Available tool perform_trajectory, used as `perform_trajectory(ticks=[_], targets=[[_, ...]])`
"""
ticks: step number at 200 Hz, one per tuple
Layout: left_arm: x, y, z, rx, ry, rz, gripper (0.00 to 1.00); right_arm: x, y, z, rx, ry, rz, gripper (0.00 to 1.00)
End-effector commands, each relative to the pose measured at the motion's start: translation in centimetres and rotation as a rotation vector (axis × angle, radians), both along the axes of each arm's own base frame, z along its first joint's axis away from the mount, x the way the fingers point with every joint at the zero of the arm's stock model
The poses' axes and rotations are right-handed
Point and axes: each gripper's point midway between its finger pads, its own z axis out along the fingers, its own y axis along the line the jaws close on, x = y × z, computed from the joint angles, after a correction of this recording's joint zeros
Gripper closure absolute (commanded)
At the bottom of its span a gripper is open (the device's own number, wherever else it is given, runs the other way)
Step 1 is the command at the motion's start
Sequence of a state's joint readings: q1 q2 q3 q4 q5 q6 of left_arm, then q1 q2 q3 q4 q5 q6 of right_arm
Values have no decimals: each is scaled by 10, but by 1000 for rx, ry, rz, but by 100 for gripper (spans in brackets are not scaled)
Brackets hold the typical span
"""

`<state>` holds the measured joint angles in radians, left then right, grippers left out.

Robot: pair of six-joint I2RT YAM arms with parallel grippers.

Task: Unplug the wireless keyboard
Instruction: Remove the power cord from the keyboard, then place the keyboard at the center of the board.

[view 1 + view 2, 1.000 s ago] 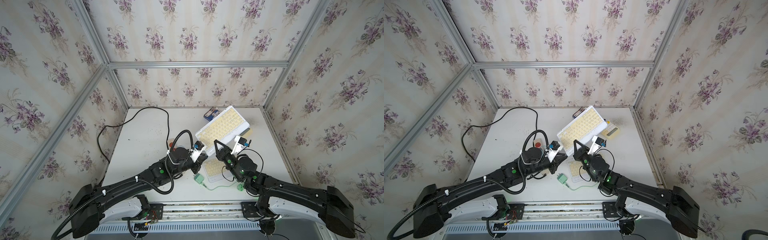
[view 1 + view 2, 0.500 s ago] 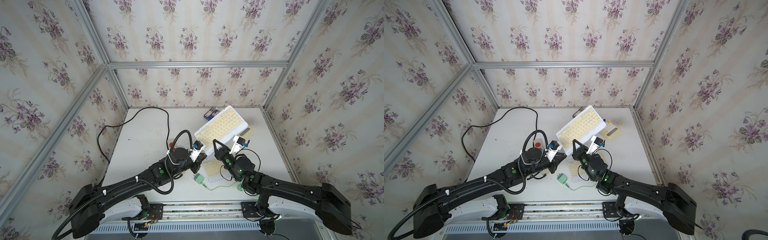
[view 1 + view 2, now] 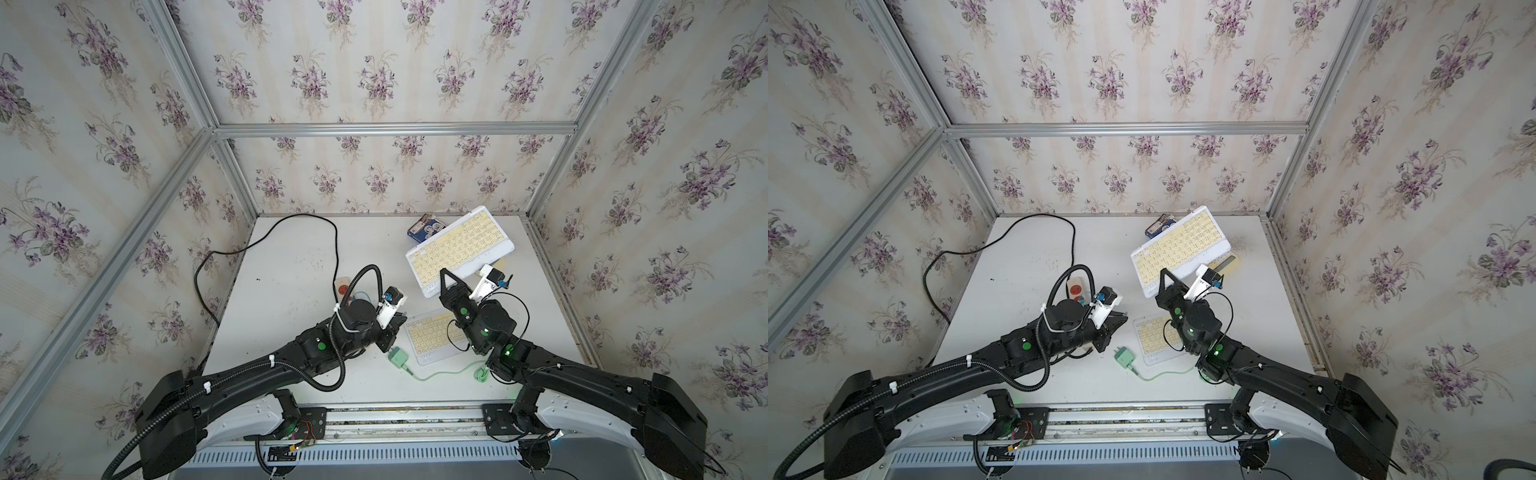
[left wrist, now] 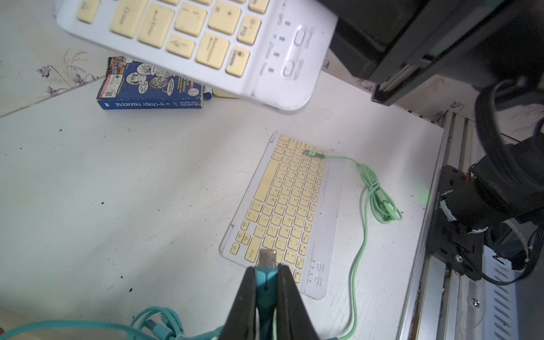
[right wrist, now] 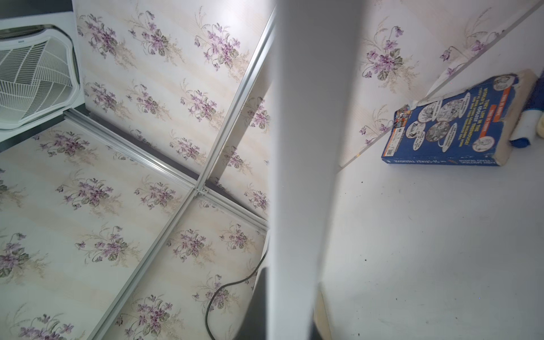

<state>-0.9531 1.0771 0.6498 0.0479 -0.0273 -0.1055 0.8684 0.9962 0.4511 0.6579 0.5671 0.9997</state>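
Note:
My right gripper should keep lowering the wireless keyboard, as it is clear of the teal plug's metal end (image 4: pixel 267 258), and let it go flat behind the smaller keyboard.
The wireless keyboard (image 3: pixel 461 245) (image 3: pixel 1179 249), white with yellow keys, hangs tilted above the back right of the table. My right gripper (image 3: pixel 451 282) (image 3: pixel 1169 278) is shut on its near edge. In the right wrist view that edge is a white band (image 5: pixel 306 147) between the right gripper's (image 5: pixel 290 309) jaws. My left gripper (image 4: pixel 266 269) (image 3: pixel 395 330) is shut on a teal cable plug (image 4: pixel 266 278). The plug's bare metal tip (image 4: pixel 267 257) is clear of the keyboard's (image 4: pixel 206 38) corner.
A smaller keyboard (image 3: pixel 432 334) (image 4: pixel 288 206) lies flat near the front, with a green cable (image 4: pixel 365 212) resting on it and a green adapter (image 3: pixel 398 357) beside it. A blue book (image 3: pixel 424 226) lies at the back. A power strip (image 3: pixel 344 286) and black cord (image 3: pixel 266 237) are on the left.
My right gripper has carried the big keyboard a little right and back, away from the left gripper. The left gripper has drawn back slightly toward the front left with the teal plug.

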Motion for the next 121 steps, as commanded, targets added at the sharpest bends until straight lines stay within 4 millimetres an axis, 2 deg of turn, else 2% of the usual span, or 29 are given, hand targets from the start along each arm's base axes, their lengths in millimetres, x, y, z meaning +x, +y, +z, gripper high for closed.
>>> perform_trajectory(ticks=[1,17,33,91,121], targets=[[6,8,-2,7,6,64,100,4,-19,-25,92,141,-119,100],[13,17,-3,15,10,130,100,-2,-34,-64,154,321,-207,100],[18,25,-4,21,9,185,99,-7,-38,-90,199,440,-249,100],[27,35,-5,14,33,252,98,1,-5,-138,257,580,-212,100],[30,38,-6,9,46,265,98,12,13,-154,278,593,-191,100]])
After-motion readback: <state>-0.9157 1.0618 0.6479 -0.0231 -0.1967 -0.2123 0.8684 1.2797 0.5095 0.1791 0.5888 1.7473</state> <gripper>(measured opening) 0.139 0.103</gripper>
